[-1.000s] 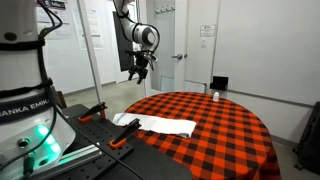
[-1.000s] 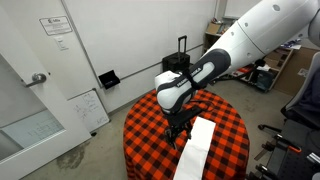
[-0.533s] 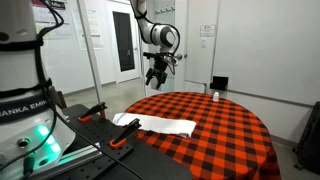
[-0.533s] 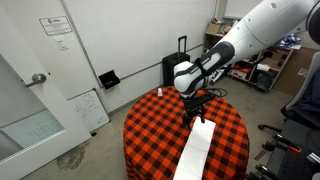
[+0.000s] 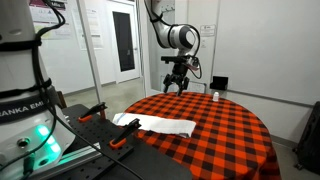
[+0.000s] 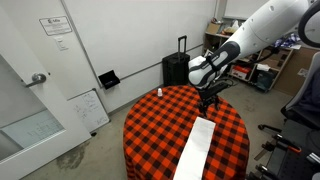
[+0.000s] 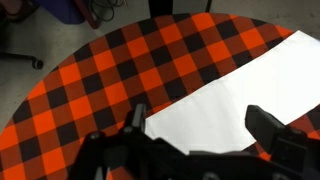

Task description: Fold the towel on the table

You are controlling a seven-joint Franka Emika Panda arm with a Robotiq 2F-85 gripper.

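The towel's inner corner [image 7: 152,124] lies flat and free between the gripper's open fingers, so the gripper should keep going down until its fingers touch the white cloth [image 7: 190,118], and then close.
The towel [image 5: 155,125] is a long white strip lying flat on the red-and-black checked table [image 5: 225,130], with one end at the table's edge. In an exterior view it runs from mid-table to the near edge [image 6: 197,150]. My gripper [image 5: 177,88] hangs open well above the table, up past the towel's inner end [image 6: 210,103]. In the wrist view the towel [image 7: 230,95] lies far below my open gripper [image 7: 200,122], with nothing between the fingers [image 7: 137,118].
A small white bottle [image 5: 215,96] stands near the table's far rim [image 6: 158,92]. A black suitcase [image 6: 178,68] and a whiteboard [image 6: 88,108] stand by the wall. The robot base [image 5: 25,110] sits close to the towel end of the table.
The arm has swung sideways over the table, carrying the open gripper from near the towel's edge end toward the table's far side. The towel has not moved.
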